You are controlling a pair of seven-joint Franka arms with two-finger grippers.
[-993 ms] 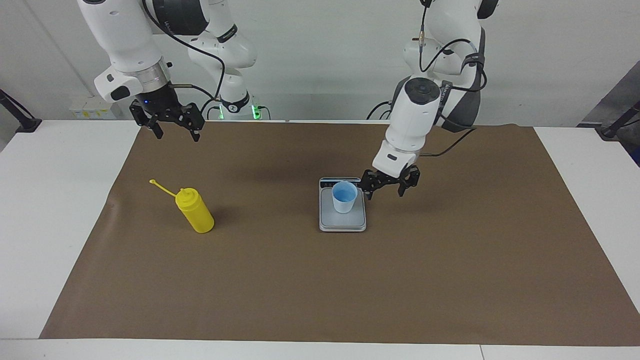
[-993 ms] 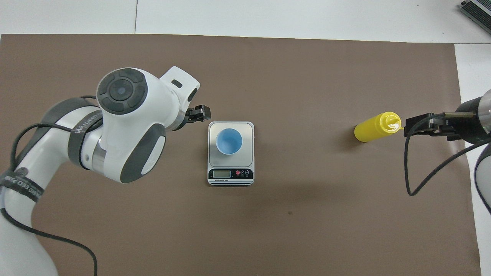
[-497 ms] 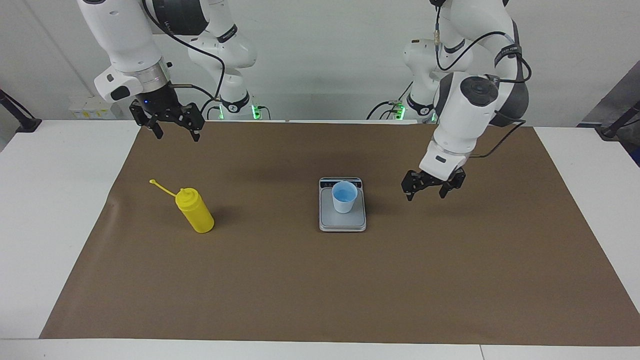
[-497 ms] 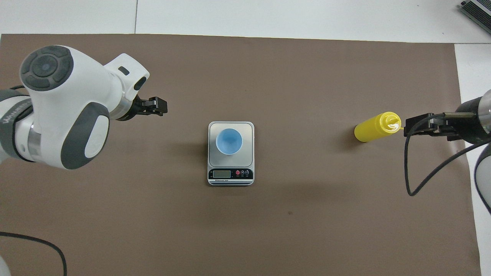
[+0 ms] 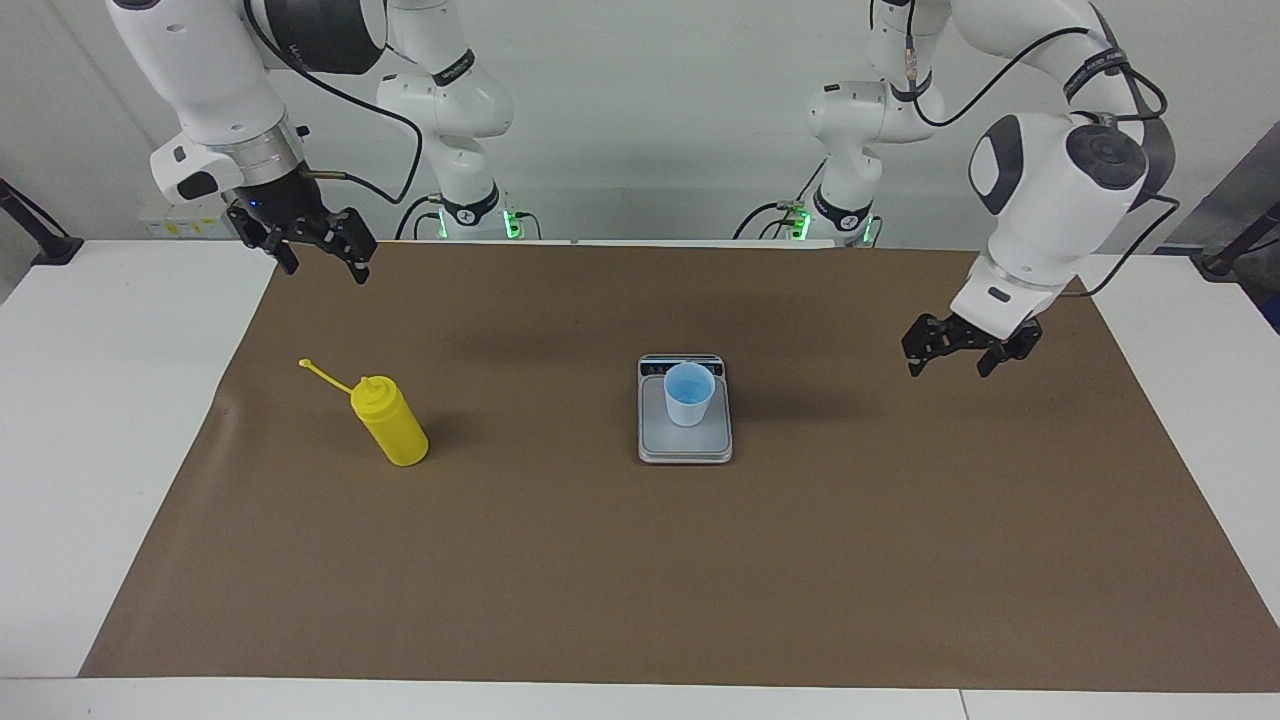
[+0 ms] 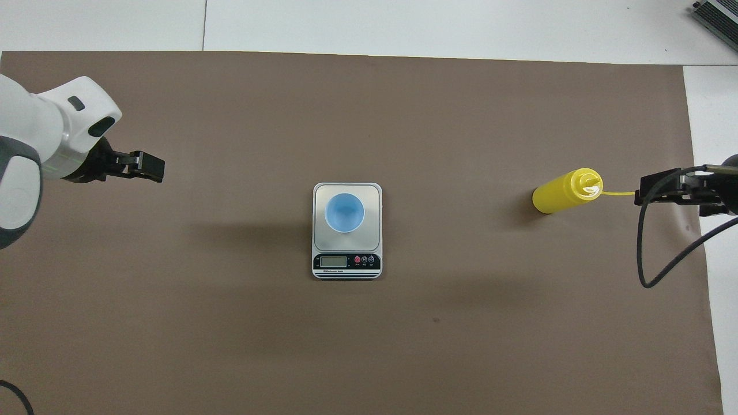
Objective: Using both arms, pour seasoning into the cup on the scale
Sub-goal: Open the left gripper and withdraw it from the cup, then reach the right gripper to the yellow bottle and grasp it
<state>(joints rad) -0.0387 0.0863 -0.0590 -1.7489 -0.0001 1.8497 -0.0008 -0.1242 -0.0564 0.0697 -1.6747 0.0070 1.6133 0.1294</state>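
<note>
I expect that when I lift the yellow seasoning bottle, its cap strap will come along and still stick out sideways, because the strap points straight out from the bottle's top.
The yellow seasoning bottle stands upright on the brown mat toward the right arm's end of the table, its cap strap sticking out sideways; it also shows in the overhead view. The light-blue cup stands on the scale's plate at mid-table, and the overhead view shows the cup and the scale's display. My left gripper is open and empty, in the air over bare mat toward the left arm's end. My right gripper is open and empty, raised over the mat's edge.
A brown mat covers most of the white table. A grey device lies at the table's corner farthest from the robots, at the right arm's end.
My left gripper has pulled away from beside the cup toward the left arm's end of the table, open. My right gripper has shifted slightly outward, away from the bottle. Bottle, cup and scale have not moved.
</note>
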